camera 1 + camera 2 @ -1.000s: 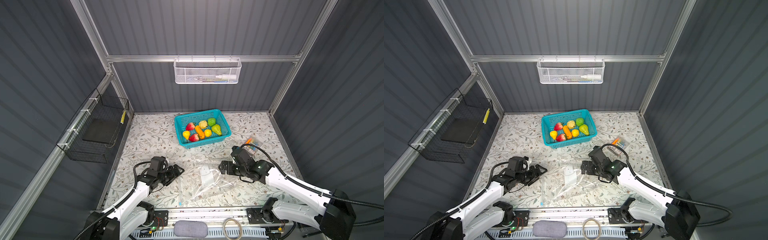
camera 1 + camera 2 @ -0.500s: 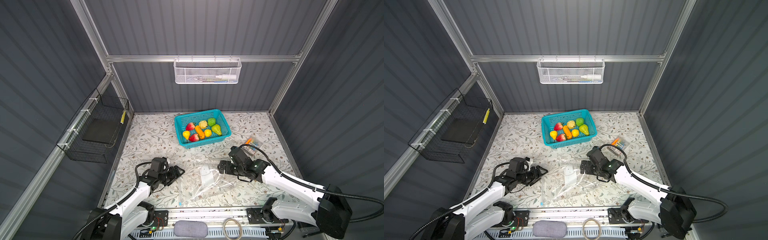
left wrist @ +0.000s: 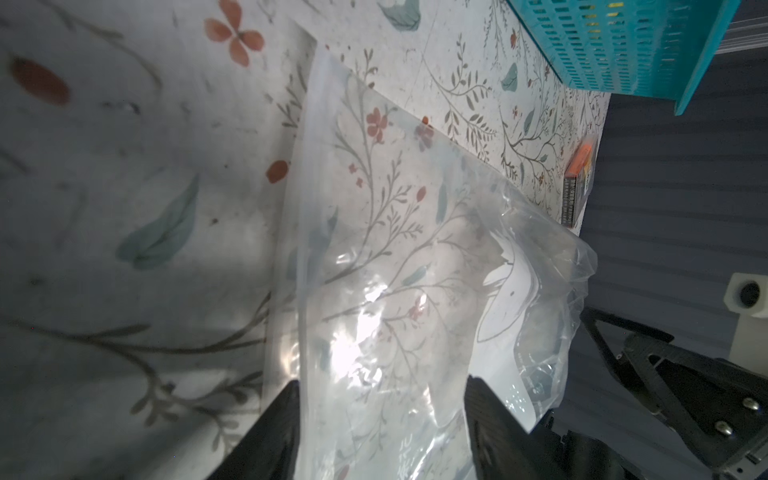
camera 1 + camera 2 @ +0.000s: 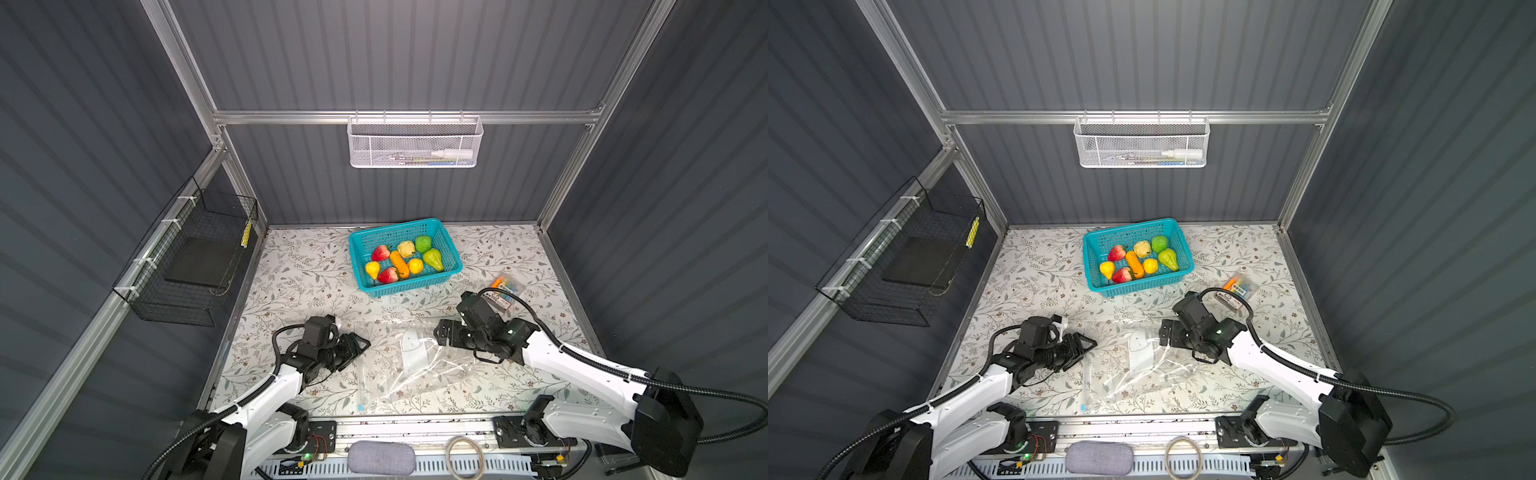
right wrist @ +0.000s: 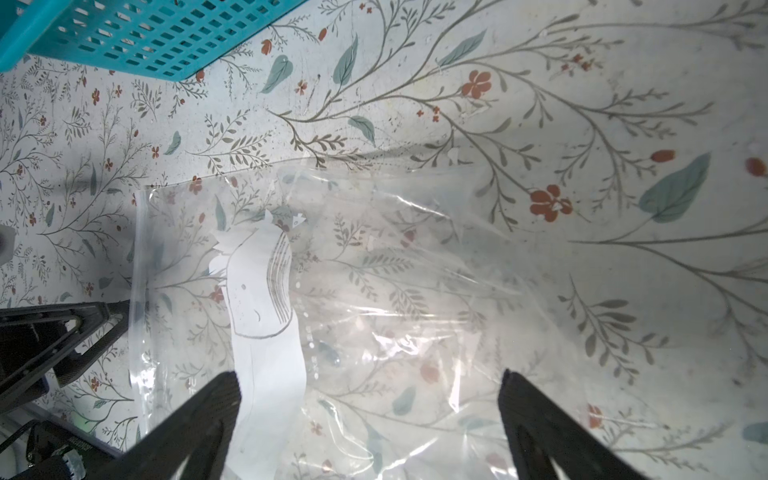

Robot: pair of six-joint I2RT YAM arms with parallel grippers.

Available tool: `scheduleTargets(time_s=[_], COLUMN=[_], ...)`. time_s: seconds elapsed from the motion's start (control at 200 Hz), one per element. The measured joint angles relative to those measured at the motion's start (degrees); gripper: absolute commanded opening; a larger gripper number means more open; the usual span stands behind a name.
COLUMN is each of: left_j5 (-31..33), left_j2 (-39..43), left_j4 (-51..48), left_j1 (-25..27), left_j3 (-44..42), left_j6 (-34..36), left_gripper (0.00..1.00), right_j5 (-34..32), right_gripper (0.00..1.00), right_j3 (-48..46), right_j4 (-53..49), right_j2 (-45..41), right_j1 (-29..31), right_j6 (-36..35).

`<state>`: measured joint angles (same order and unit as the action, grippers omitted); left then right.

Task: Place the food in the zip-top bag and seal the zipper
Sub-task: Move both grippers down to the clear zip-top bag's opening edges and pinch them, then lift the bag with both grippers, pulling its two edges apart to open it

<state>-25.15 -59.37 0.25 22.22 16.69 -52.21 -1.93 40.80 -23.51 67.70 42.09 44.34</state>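
Note:
The zip-top bag's zipper edge (image 4: 360, 377) is lying flat. My left gripper should keep that zipper edge up while my right gripper grabs one edge of the bag's opening (image 4: 360, 395) to open the bag.
The food (image 4: 401, 259) (image 4: 1136, 259), several small red, yellow, orange and green toy fruits and vegetables, lies in the teal basket (image 4: 356, 266) (image 4: 1091, 266). The clear zip-top bag (image 4: 415, 370) (image 4: 1142, 365) (image 3: 395, 249) (image 5: 374, 270) lies flat near the front, white label (image 5: 262, 291) up. Its zipper runs along the left edge, with the light-blue slider (image 4: 360, 406) (image 4: 1084, 407) at the near end. My left gripper (image 4: 363, 344) (image 4: 1090, 344) (image 3: 380, 386) is open, its fingers either side of that bag edge. My right gripper (image 4: 438, 332) (image 4: 1163, 332) (image 5: 370, 378) hovers wide open over the bag's far right part.
An orange-and-black packet (image 4: 500, 291) (image 4: 1233, 293) lies on the floral table behind my right arm. A white mesh basket (image 4: 415, 143) hangs on the back wall and a black wire rack (image 4: 195, 266) on the left wall.
My left gripper has edged onto the bag's left edge and its jaws have narrowed. My right gripper has shifted slightly left over the bag and stays wide open.

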Motion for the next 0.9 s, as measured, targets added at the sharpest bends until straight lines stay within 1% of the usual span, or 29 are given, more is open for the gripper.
scheduleTargets(time_s=[0.155,0.195,0.235,0.275,0.345,0.39,0.5,0.635,0.77,0.9], left_j5=[-0.1,-0.2,-0.2,-0.3,-0.6,-0.9,-1.1,-0.2,4.3,9.4], left_j2=[-1.7,-2.1,-2.4,-2.6,-2.8,-2.8,-1.8,3.0,7.6,7.8], left_j4=[2.5,3.1,3.7,4.1,4.8,5.3,5.8,3.1,0.9,2.1], left_j1=[0.3,0.4,0.5,0.7,1.0,1.2,1.9,3.5,7.5,11.6], left_j3=[-0.2,-0.2,-0.4,-0.5,-0.5,-0.5,-0.5,1.7,8.0,12.6], left_j6=[-0.3,-0.5,-0.6,-1.0,-1.4,-1.6,-2.5,-4.0,-5.7,-8.2], left_gripper=[0.56,0.52,0.47,0.38,0.13,0.00,0.00,0.00,0.00,0.00], right_j5=[0.0,0.0,0.0,0.0,0.0,0.0,-0.8,-1.1,-1.0,-0.6], right_gripper=[0.99,0.99,0.99,0.99,0.99,0.99,0.97,0.94,0.87,0.78], right_j3=[-0.5,-0.6,-0.7,-0.7,-0.7,-0.7,-0.5,2.3,7.7,12.4], right_j4=[0.3,0.4,0.4,0.4,0.6,0.8,0.2,-2.1,-4.2,-5.5], right_j2=[0.5,0.5,0.6,0.9,1.3,1.7,2.3,2.3,1.8,-0.6], right_j1=[0.0,0.0,0.0,0.0,0.0,0.0,0.0,0.0,0.5,1.5], right_j6=[0.3,0.3,0.3,0.3,0.3,0.2,-0.2,-1.8,-4.1,-5.8])
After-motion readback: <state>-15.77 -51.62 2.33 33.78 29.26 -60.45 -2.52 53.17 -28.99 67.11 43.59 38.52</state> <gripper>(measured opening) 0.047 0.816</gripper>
